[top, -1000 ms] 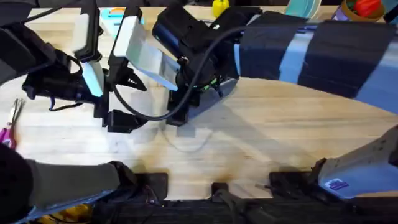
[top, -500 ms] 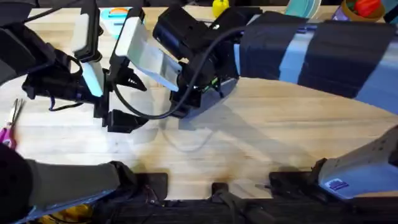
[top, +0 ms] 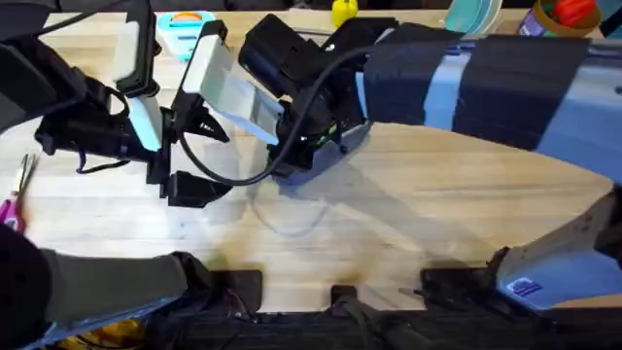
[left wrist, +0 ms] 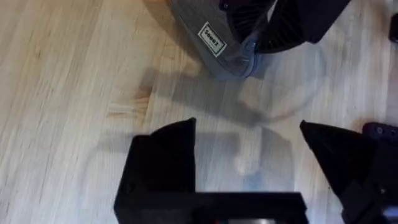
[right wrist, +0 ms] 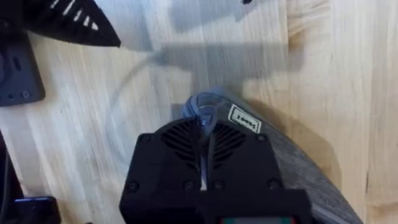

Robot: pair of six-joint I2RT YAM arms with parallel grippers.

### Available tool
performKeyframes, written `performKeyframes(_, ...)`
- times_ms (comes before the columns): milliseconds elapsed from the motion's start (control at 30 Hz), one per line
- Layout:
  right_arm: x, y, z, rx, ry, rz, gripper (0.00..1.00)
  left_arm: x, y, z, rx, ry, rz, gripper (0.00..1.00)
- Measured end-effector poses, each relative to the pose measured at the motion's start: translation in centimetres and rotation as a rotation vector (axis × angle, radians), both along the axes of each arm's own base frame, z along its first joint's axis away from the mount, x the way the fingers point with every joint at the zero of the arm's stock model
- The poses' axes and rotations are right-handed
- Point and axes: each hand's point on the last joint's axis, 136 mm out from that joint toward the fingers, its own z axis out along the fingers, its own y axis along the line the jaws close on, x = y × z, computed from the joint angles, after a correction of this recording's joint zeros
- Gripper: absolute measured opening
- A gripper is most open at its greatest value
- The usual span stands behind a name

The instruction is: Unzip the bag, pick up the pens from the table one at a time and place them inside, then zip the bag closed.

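Observation:
The bag's near end point(left wrist: 236, 68) looks full and smoothly round, so the bag should squeeze in only there and stay long in shape when my left gripper holds it.
The blue-grey bag point(right wrist: 298, 168) lies on the pale wooden table point(top: 389, 224), with a small white label near its end. My right gripper point(right wrist: 204, 134) is shut on that end of the bag, at the zip. From overhead the bag point(top: 296, 173) is mostly covered by the right arm, and the right gripper point(top: 292, 156) sits over its near end. My left gripper point(left wrist: 249, 155) stands open over bare wood a short way from the bag point(left wrist: 205, 31), holding nothing. From overhead the left gripper point(top: 199, 156) is just left of the bag. The pens are out of view.
Pink-handled scissors point(top: 12, 199) lie at the table's left edge. Along the far edge stand a teal box point(top: 185, 24), a yellow object point(top: 342, 12), a teal bowl point(top: 471, 12) and a red item point(top: 569, 10). Bare wood stretches in front of the bag.
My right gripper has closed on the bag's end. The left arm has stayed put.

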Motion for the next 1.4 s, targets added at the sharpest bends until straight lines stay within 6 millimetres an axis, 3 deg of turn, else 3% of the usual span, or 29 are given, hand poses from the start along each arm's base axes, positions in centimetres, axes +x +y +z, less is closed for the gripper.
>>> performKeyframes(600, 0.4, 0.3, 1.1, 0.022, 0.019, -0.086, 0.032, 0.2, 0.0, 0.0, 0.001, -0.012, 0.002, 0.994)
performKeyframes(1000, 2.4, 1.1, 3.9, 0.083, 0.002, -0.197, 0.033, 1.1, -1.0, 1.4, -0.1, -0.049, 0.04, 0.993)
performKeyframes(1200, 4.6, 0.7, 4.5, 0.139, 0.055, -0.379, 0.033, 1.5, -1.8, 1.9, -0.131, -0.075, 0.029, 0.864)
performKeyframes(1400, 5.3, 0.3, 4.9, 0.164, 0.102, -0.467, 0.034, 2.1, -2.5, 1.0, -0.136, -0.061, -0.002, 0.876)
